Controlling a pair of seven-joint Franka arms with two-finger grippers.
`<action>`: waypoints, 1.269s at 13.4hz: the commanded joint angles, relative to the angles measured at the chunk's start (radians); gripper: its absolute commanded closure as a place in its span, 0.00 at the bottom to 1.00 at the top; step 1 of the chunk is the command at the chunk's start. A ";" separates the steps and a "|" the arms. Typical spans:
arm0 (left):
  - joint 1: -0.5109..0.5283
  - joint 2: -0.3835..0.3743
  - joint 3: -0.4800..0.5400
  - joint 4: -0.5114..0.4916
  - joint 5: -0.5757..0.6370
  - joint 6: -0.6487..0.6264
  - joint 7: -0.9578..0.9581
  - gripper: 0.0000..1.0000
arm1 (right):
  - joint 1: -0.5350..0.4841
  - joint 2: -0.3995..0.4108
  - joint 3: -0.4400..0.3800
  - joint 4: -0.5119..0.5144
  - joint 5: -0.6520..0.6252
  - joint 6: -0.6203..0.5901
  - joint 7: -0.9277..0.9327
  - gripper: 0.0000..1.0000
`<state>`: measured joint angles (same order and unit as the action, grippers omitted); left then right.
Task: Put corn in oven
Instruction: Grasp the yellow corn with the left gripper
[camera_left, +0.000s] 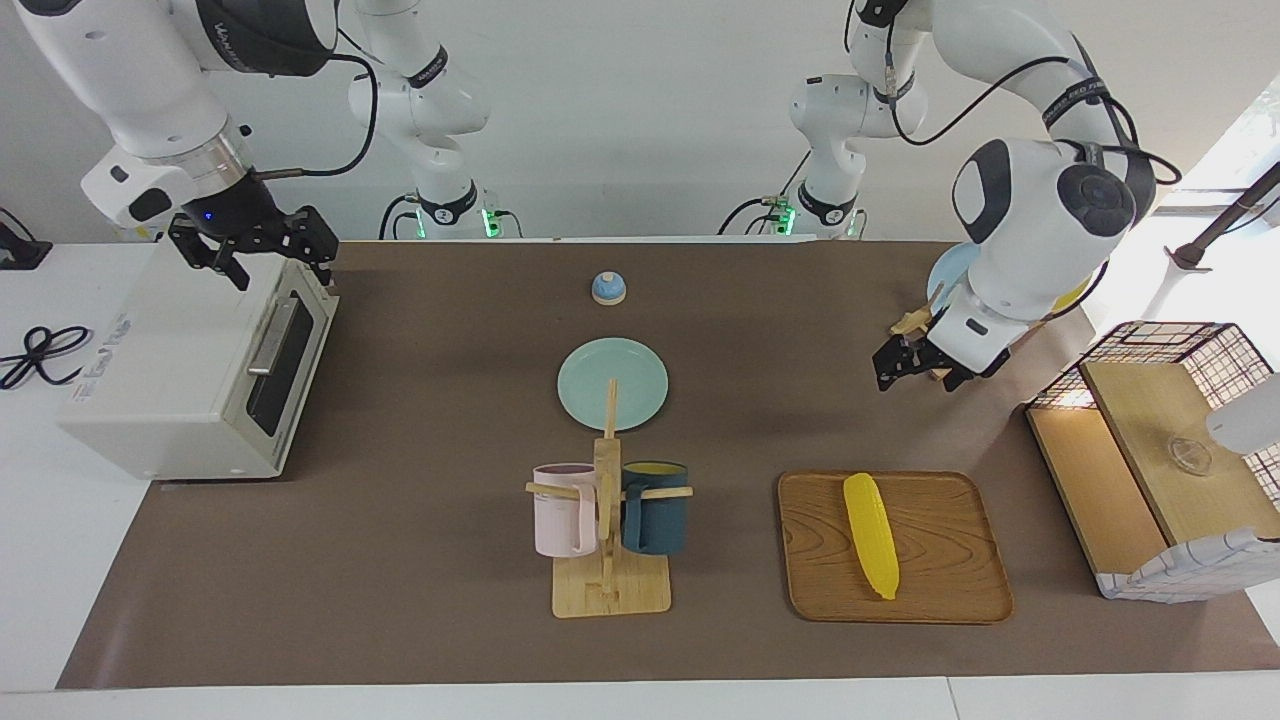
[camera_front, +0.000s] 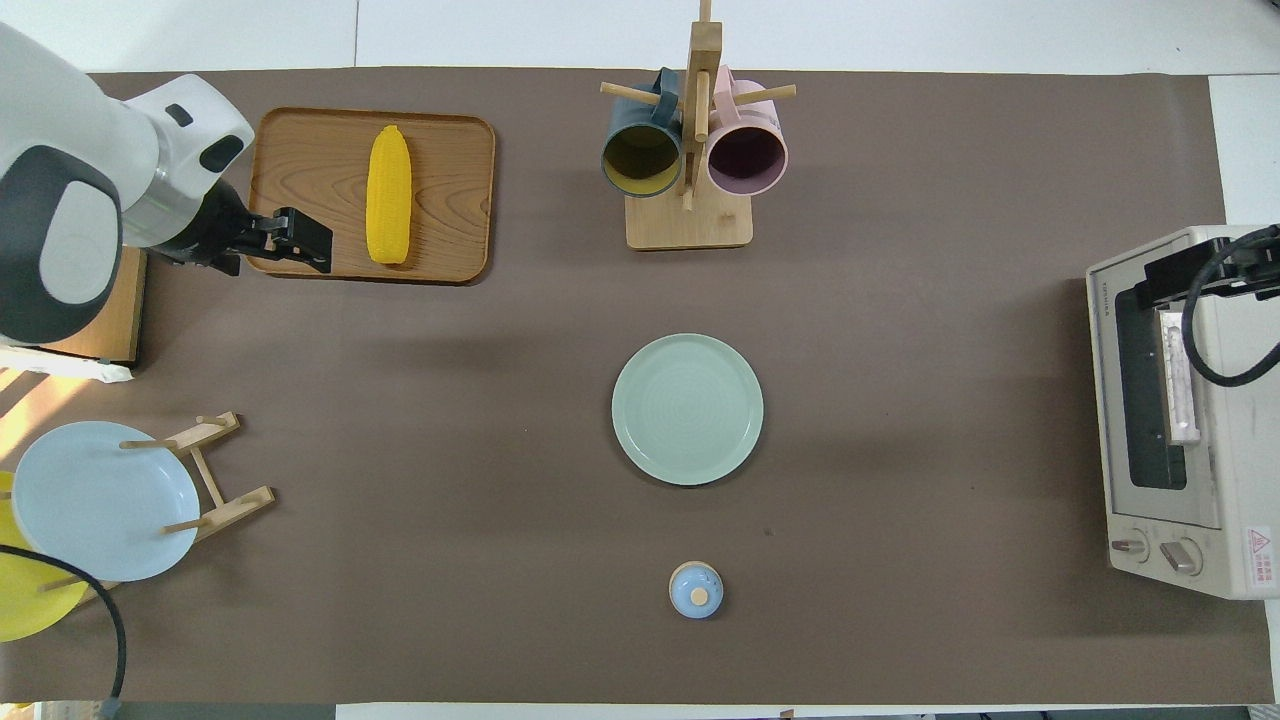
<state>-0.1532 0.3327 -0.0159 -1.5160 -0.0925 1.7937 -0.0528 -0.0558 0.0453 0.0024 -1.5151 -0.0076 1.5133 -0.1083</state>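
Observation:
The handle (camera_front: 1179, 379) goes along the top of the oven's dark glass door (camera_front: 1140, 414). So the door will swing down when I open it.
The yellow corn (camera_left: 870, 535) lies on a wooden tray (camera_left: 940, 590) toward the left arm's end of the table; it also shows in the overhead view (camera_front: 388, 195) on the tray (camera_front: 450, 150). The cream-white oven (camera_left: 200, 370) stands at the right arm's end with its dark glass door shut; it also shows in the overhead view (camera_front: 1170, 420). My left gripper (camera_left: 915, 368) hangs open and empty in the air over the tray's corner nearest the robots (camera_front: 300, 240). My right gripper (camera_left: 275, 262) is open and empty over the oven's top edge above the door (camera_front: 1200, 270).
A mug stand (camera_left: 610, 590) holds a pink mug (camera_left: 563, 510) and a dark blue mug (camera_left: 655, 510). A green plate (camera_left: 612, 383) and a small blue lid (camera_left: 608, 288) lie mid-table. A dish rack with plates (camera_front: 100, 500) and a wire crate (camera_left: 1160, 450) stand at the left arm's end.

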 joint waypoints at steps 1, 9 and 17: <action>-0.017 0.165 0.008 0.157 -0.023 0.028 0.028 0.00 | 0.001 -0.008 0.002 0.000 0.012 0.010 0.001 0.00; -0.013 0.382 -0.013 0.303 -0.012 0.174 0.057 0.00 | -0.022 -0.053 -0.005 -0.093 0.015 0.046 -0.007 0.45; -0.031 0.434 -0.012 0.272 0.022 0.265 0.057 0.00 | -0.078 -0.211 -0.010 -0.513 -0.057 0.381 0.035 1.00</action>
<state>-0.1689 0.7468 -0.0350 -1.2495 -0.0904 2.0189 -0.0050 -0.1124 -0.0990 -0.0127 -1.9175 -0.0337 1.8346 -0.1008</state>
